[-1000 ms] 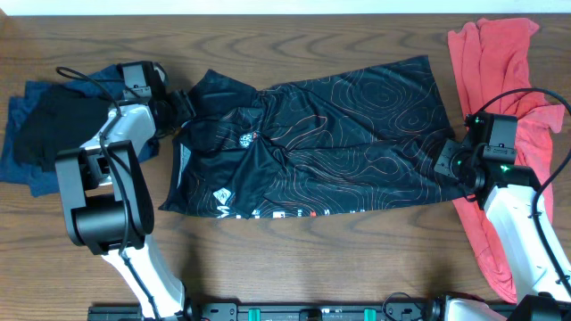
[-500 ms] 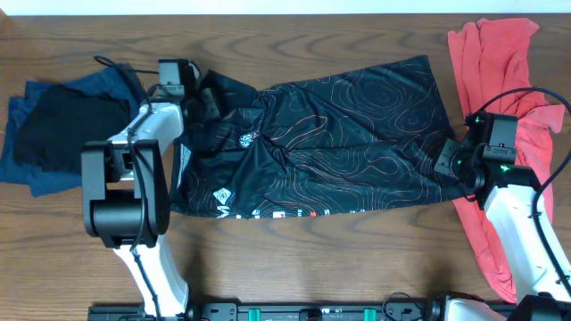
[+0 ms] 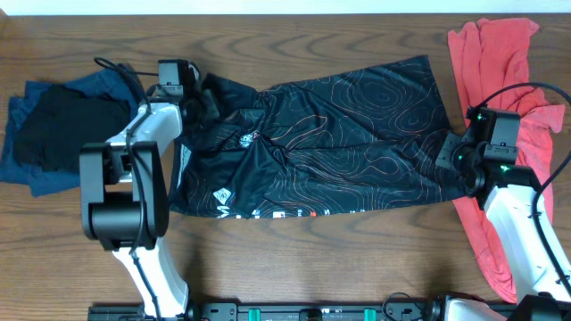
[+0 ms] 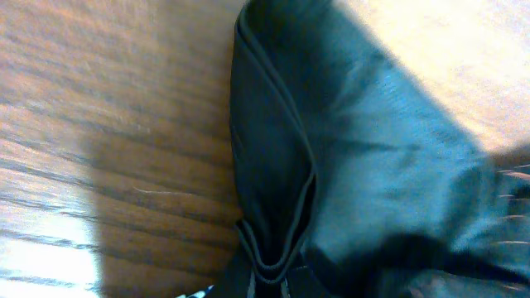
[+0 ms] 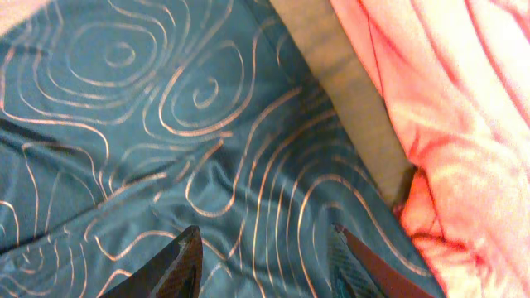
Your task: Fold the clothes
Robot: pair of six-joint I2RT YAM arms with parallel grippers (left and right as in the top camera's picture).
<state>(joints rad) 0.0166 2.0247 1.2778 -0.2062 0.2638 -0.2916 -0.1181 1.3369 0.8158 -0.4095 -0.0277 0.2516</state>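
My right gripper should go to the other far corner (image 3: 423, 61) of the jersey, which lies loose while my left gripper holds one far corner, and grip that corner before folding.
The black jersey (image 3: 339, 134) with orange contour lines lies spread across the middle of the table, lettering along its near edge. My left gripper (image 3: 207, 100) is at its upper left corner, shut on a folded hem of the jersey (image 4: 269, 261). At the jersey's right edge my right gripper (image 3: 443, 159) is open, its fingers (image 5: 186, 257) spread over flat patterned fabric (image 5: 166, 124). The coral-red garment (image 3: 500, 53) lies crumpled at the right, partly under the right arm, and shows beside the jersey in the right wrist view (image 5: 447, 99).
Folded blue and plain black pieces (image 3: 53, 134) are stacked at the far left. Bare wooden table (image 3: 312, 259) runs along the front edge. A narrow strip of wood (image 5: 331, 66) separates the jersey from the coral garment.
My left gripper moved right from beside the folded pile to the jersey's upper left corner and shut on its hem. The right arm barely shifted.
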